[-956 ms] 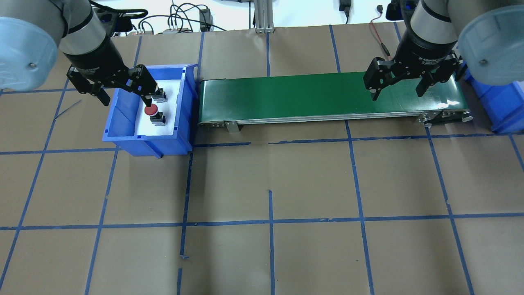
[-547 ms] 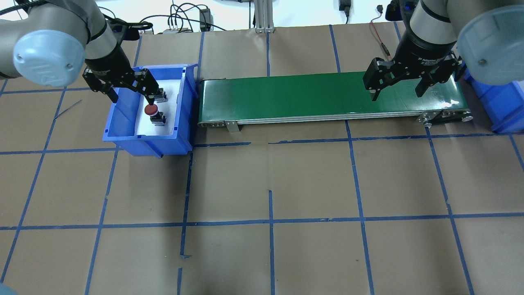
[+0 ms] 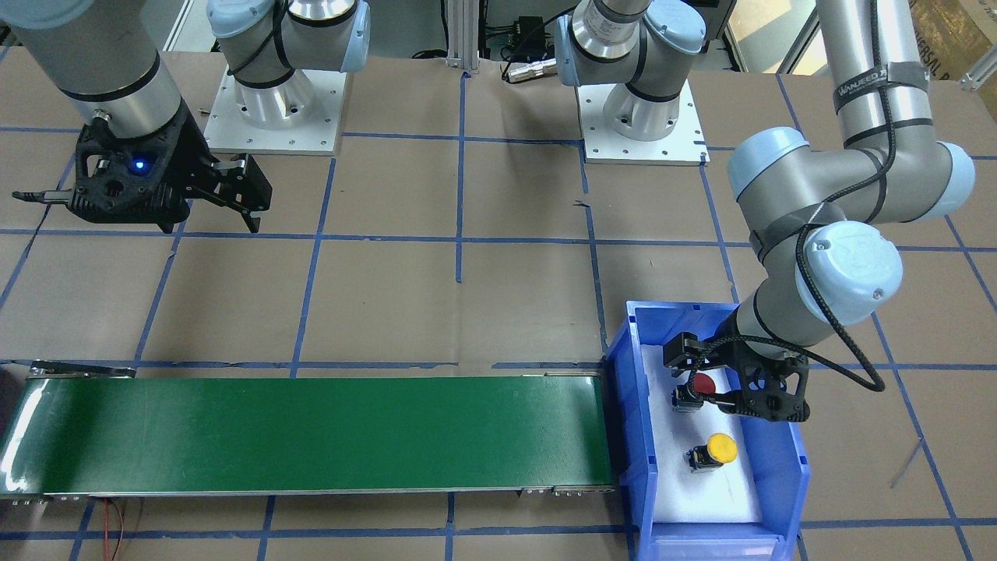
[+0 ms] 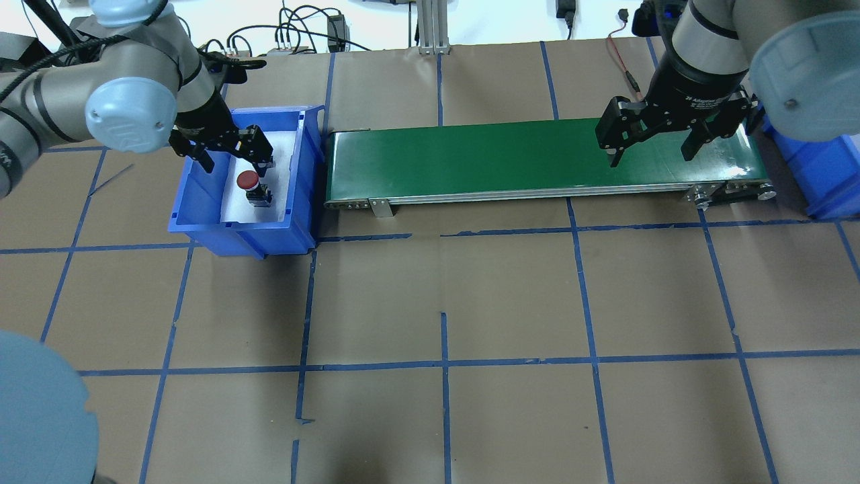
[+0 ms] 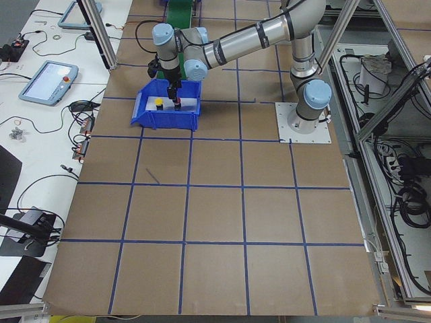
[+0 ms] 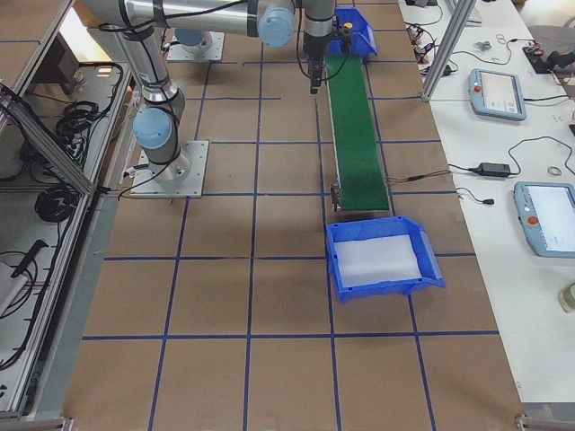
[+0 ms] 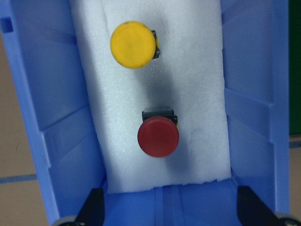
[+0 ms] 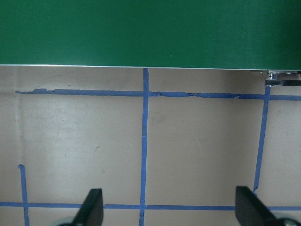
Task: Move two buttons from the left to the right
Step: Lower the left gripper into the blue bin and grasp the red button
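The green conveyor belt is flat on top, so I expect the red button [image 3: 702,384] to stay upright when I put it down on the belt.
The red button [image 7: 158,136] and the yellow button [image 7: 132,44] stand on white foam in the left blue bin [image 4: 201,218]. They also show in the front-facing view, the red button [image 3: 705,384] and the yellow button [image 3: 721,448]. My left gripper [image 4: 235,163] hangs open over the bin, its fingers [image 7: 91,209] spread wide with the red button [image 4: 248,179] just ahead of them; it holds nothing. In the overhead view one finger hides the yellow cap. My right gripper [image 4: 650,153] is open and empty over the bare table in front of the green conveyor belt [image 4: 504,158].
A second blue bin [image 6: 377,260] lined with white foam sits past the belt's right end. The belt [image 3: 311,432] runs between the two bins. Brown paper with blue tape lines covers the table [image 4: 443,302]. Cables lie along the back edge.
My left arm has folded in and its gripper has shifted toward the belt and lower. The right arm has not moved.
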